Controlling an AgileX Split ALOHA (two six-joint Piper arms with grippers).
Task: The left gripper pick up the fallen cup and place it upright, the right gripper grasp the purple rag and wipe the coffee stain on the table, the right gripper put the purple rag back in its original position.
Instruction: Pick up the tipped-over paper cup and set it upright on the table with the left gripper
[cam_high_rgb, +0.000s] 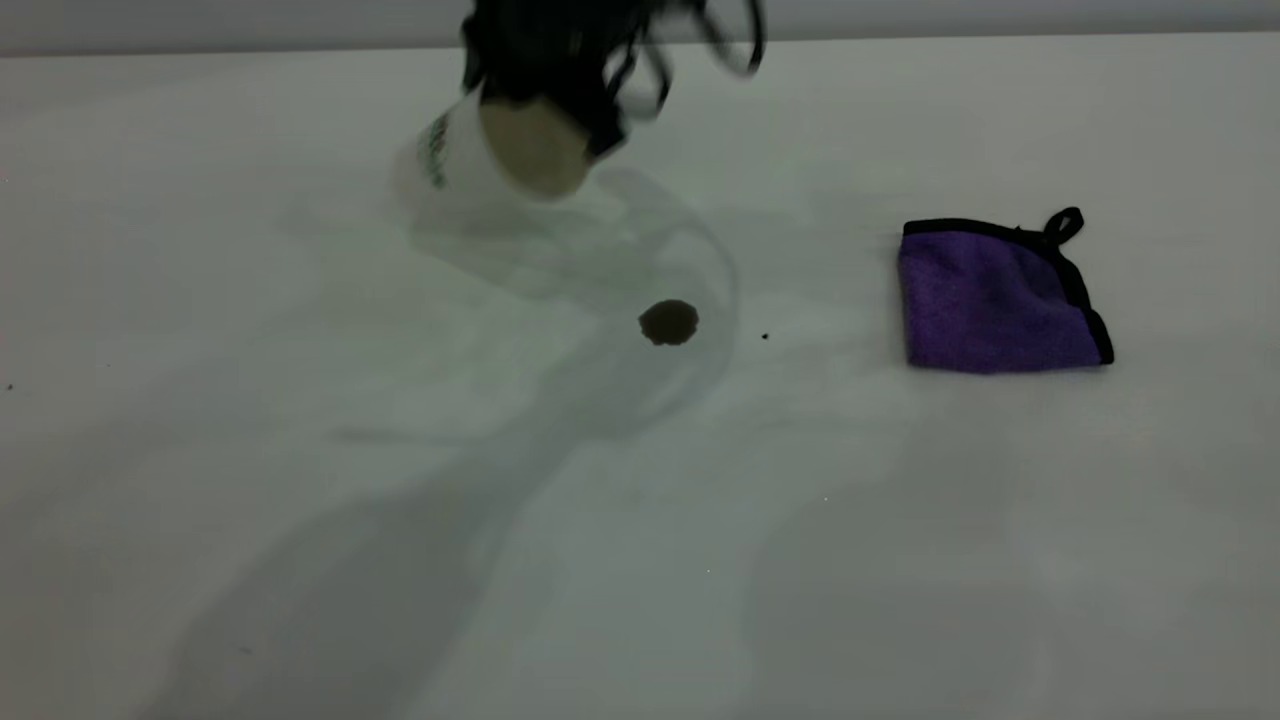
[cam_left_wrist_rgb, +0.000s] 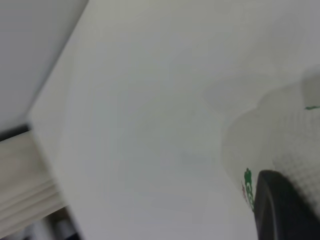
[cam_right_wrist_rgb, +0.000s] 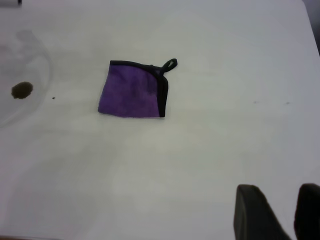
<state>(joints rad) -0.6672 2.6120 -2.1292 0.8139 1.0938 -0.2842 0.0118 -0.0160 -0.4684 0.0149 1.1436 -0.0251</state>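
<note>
My left gripper is holding the white cup at a slant, with its tan round end tipped over. Next, my left gripper turns the cup upright before putting it down behind the coffee stain.
The white cup with green print is tilted at the back of the table, its tan round end facing the exterior camera. My left gripper is shut on it from above; in the left wrist view one black finger presses against the ribbed cup. The brown coffee stain lies in front of the cup, also seen as the stain from the right wrist. The purple rag lies flat to the right. My right gripper hangs open, well away from the rag, holding nothing.
A tiny black speck sits just right of the stain. The table's far edge runs behind the cup. In the left wrist view a table corner and a pale ledge beyond it show.
</note>
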